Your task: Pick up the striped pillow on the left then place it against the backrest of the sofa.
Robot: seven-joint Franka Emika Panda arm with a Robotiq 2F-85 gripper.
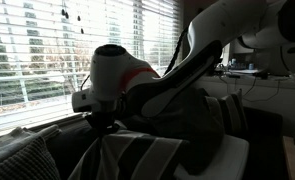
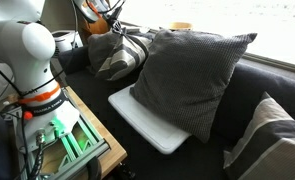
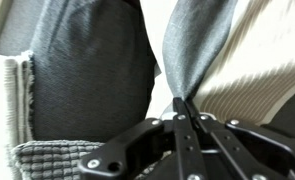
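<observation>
The striped pillow's held top leans away from the backrest. My gripper should move it back toward the backrest before letting go.
The striped pillow, with broad dark grey and pale stripes, hangs bunched under my gripper. It also shows at the far end of the sofa in an exterior view, with the gripper above it. In the wrist view the gripper is shut, pinching a fold of the striped pillow between its fingertips. The dark backrest of the sofa runs below the window.
A big plain dark grey cushion leans on the sofa over a white flat pad. Another striped grey and pale cushion lies at the near end. The robot base and a wooden table stand beside the sofa. Window blinds are behind.
</observation>
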